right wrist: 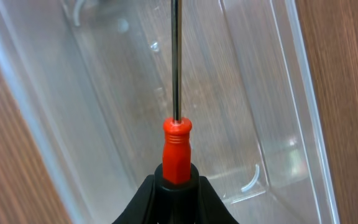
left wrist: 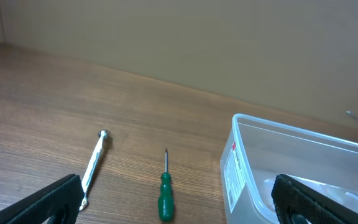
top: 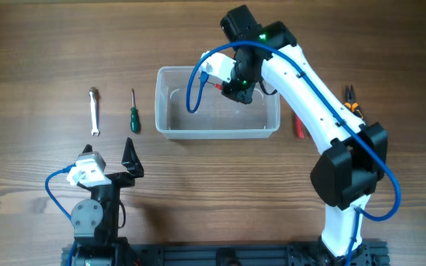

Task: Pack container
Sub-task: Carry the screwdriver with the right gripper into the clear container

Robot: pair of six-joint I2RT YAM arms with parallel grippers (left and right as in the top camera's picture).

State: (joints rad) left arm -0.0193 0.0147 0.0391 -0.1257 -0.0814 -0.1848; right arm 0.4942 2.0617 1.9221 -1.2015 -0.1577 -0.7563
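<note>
I should keep lowering the red-handled screwdriver [right wrist: 177, 149] with my right gripper until it gets near the container's bottom [top: 219, 115], then let go, because it is still hanging over the container's opening, above the container's empty bottom.
The clear plastic container [top: 218, 131] stands at the table's middle back; it also shows in the left wrist view [left wrist: 247, 162] and the right wrist view [right wrist: 278, 74]. My right gripper [top: 237, 87] is above the container's right half, shut on a red-handled screwdriver [right wrist: 176, 149] whose metal shaft points left over the tub. My left gripper [top: 128, 159] is open and empty near the front left. A green-handled screwdriver [top: 133, 117] [left wrist: 165, 196] and a silver wrench [top: 94, 111] [left wrist: 93, 163] lie on the table left of the container.
A red-handled tool [top: 299, 127] and orange-handled pliers [top: 352, 100] lie on the table right of the container, partly hidden by my right arm. The table is brown wood.
</note>
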